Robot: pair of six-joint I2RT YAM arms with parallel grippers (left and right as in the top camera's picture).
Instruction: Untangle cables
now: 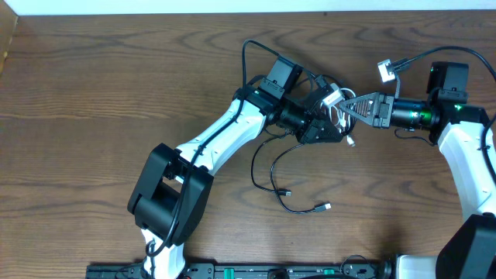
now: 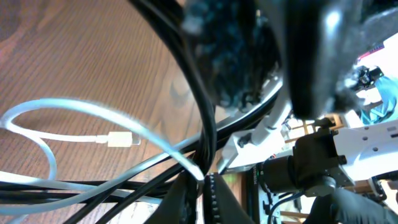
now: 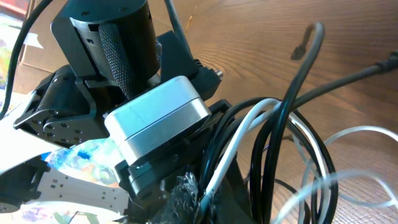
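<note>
My right gripper (image 3: 268,163) is at a bunch of black loops, and the white cable runs through them. Next, my left gripper will move back with the white cable (image 2: 148,132), but that alone won't free it from the loops.
The black cable (image 1: 273,177) and the white cable (image 1: 334,100) are bunched together between the two grippers, right of the table's middle. My left gripper (image 1: 324,126) is shut on the white cable (image 2: 155,140), with black strands (image 2: 93,190) running beside its jaws (image 2: 208,190). A white plug (image 2: 118,140) lies on the wood. My right gripper (image 1: 346,108) faces the left one and is shut on the white cable (image 3: 239,140); its jaws (image 3: 211,199) sit among loops of black cable (image 3: 277,143). The black cable's loose part trails toward the front, ending in plugs (image 1: 325,206).
The left gripper's body (image 3: 155,118) is very close to the left of the right gripper. The right arm's thick wire, with the silver-white wrist camera at its end (image 1: 385,70), arcs above the table at the back right. The table's back edge (image 1: 232,13) runs along the top.
</note>
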